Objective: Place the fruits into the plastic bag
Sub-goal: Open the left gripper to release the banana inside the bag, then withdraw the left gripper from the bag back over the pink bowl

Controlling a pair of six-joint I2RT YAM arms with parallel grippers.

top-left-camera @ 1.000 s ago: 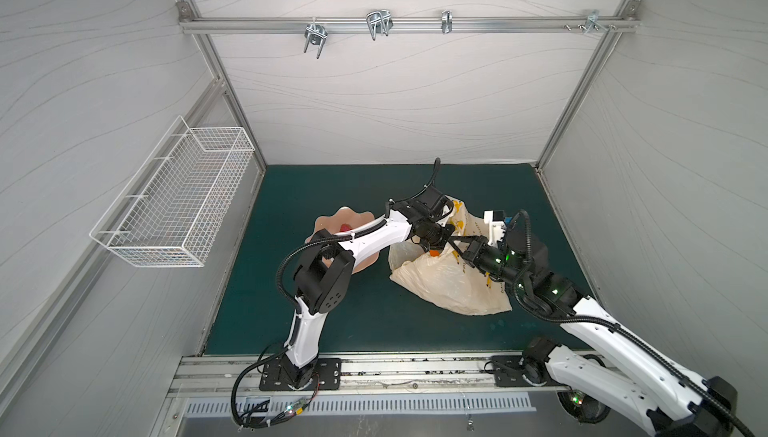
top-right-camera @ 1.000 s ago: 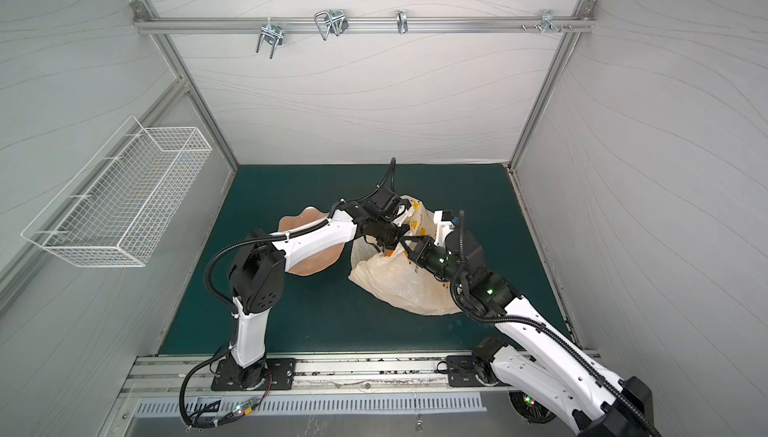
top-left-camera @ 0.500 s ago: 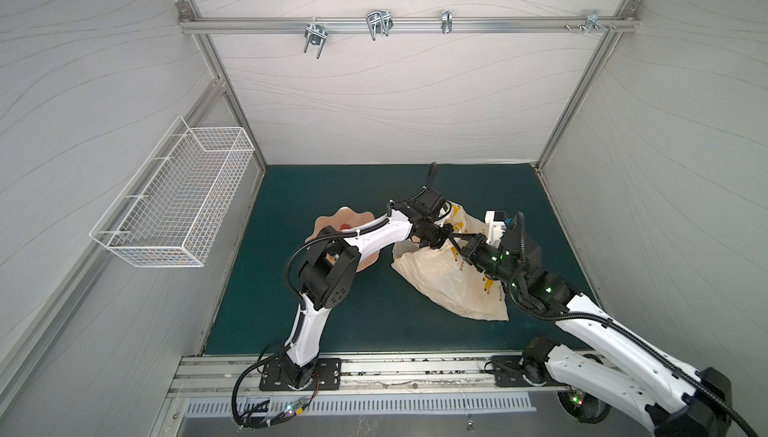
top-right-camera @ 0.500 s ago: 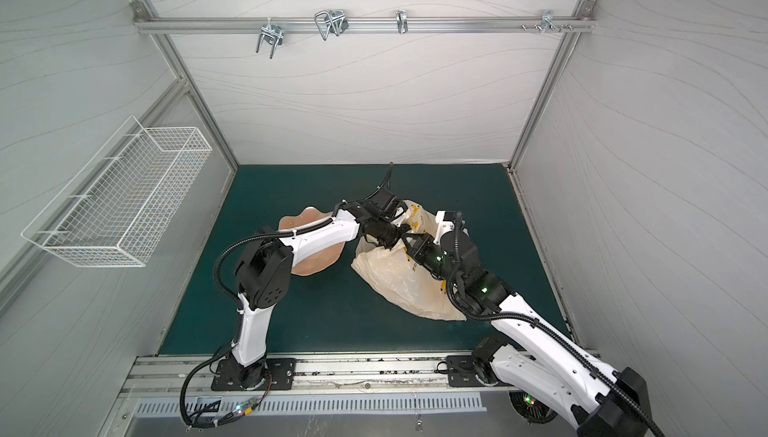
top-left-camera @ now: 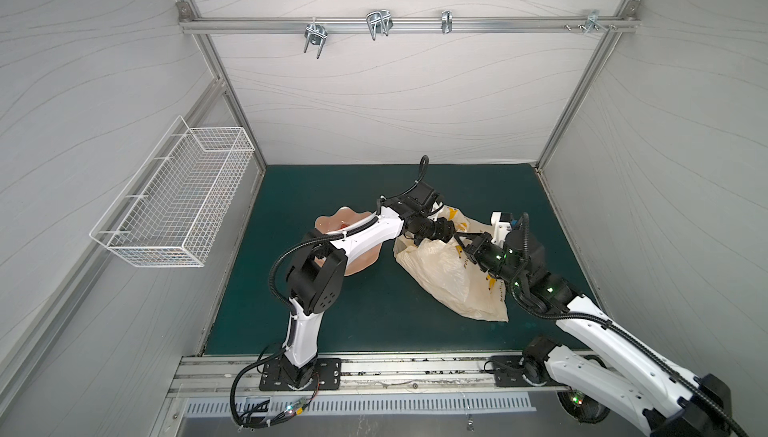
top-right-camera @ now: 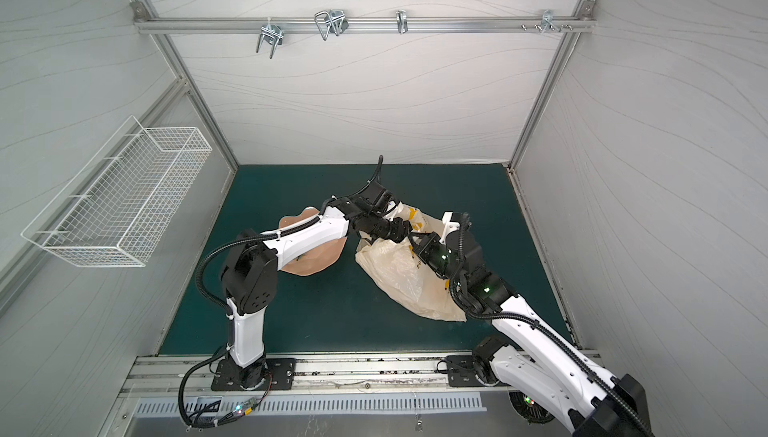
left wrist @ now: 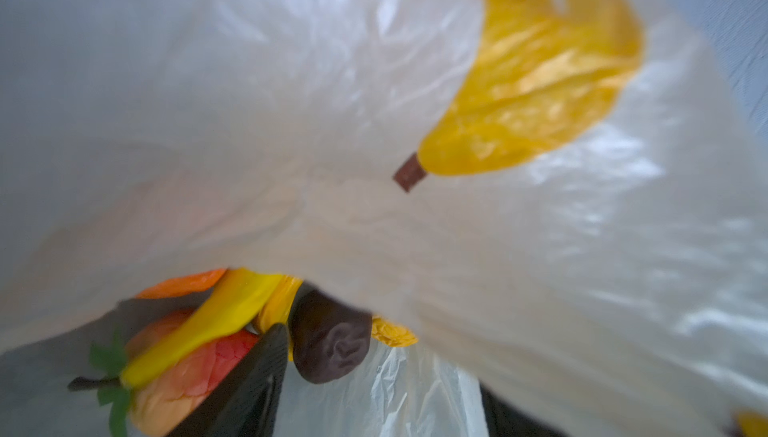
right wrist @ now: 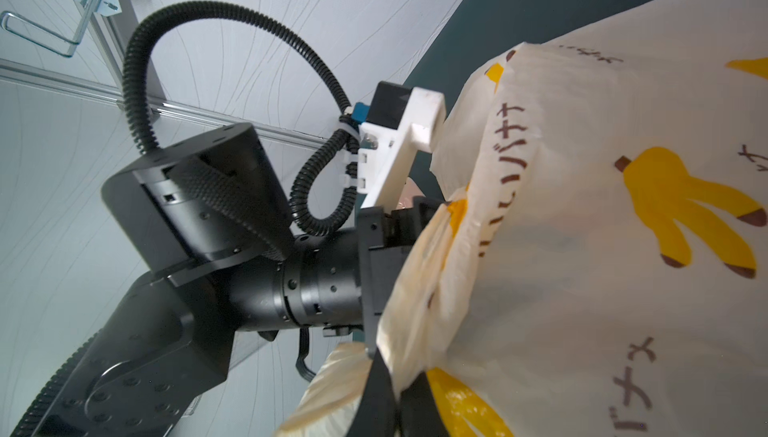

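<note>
The dark purple piece [left wrist: 329, 339] lies in the bag, free of my left gripper's fingers, so that gripper should keep moving to the peach-pink dish [top-right-camera: 318, 257] and close on fruit there.
The plastic bag [top-left-camera: 449, 277] [top-right-camera: 399, 277] lies crumpled on the green mat, cream with yellow banana prints. My right gripper [right wrist: 399, 397] [top-left-camera: 463, 243] is shut on the bag's rim and holds the mouth up. My left gripper [left wrist: 374, 406] [top-left-camera: 446, 231] reaches into that mouth, its tips hidden in both top views. Its jaws stand open inside the bag. A dark purple piece [left wrist: 328, 343] sits loose just off one finger [left wrist: 249, 385]. Beyond it lie a yellow banana [left wrist: 208, 327], a red apple [left wrist: 195, 368] and an orange [left wrist: 183, 283].
A wavy peach-pink dish [top-left-camera: 332, 223] [top-right-camera: 316, 260] sits on the mat under my left forearm. A white wire basket [top-left-camera: 174, 198] hangs on the left wall. Metal hooks hang on the rail along the back wall [top-left-camera: 376, 25].
My left wrist has shifted slightly toward the back wall at the bag's mouth. The bag lies in much the same place as before. My right gripper keeps its hold.
</note>
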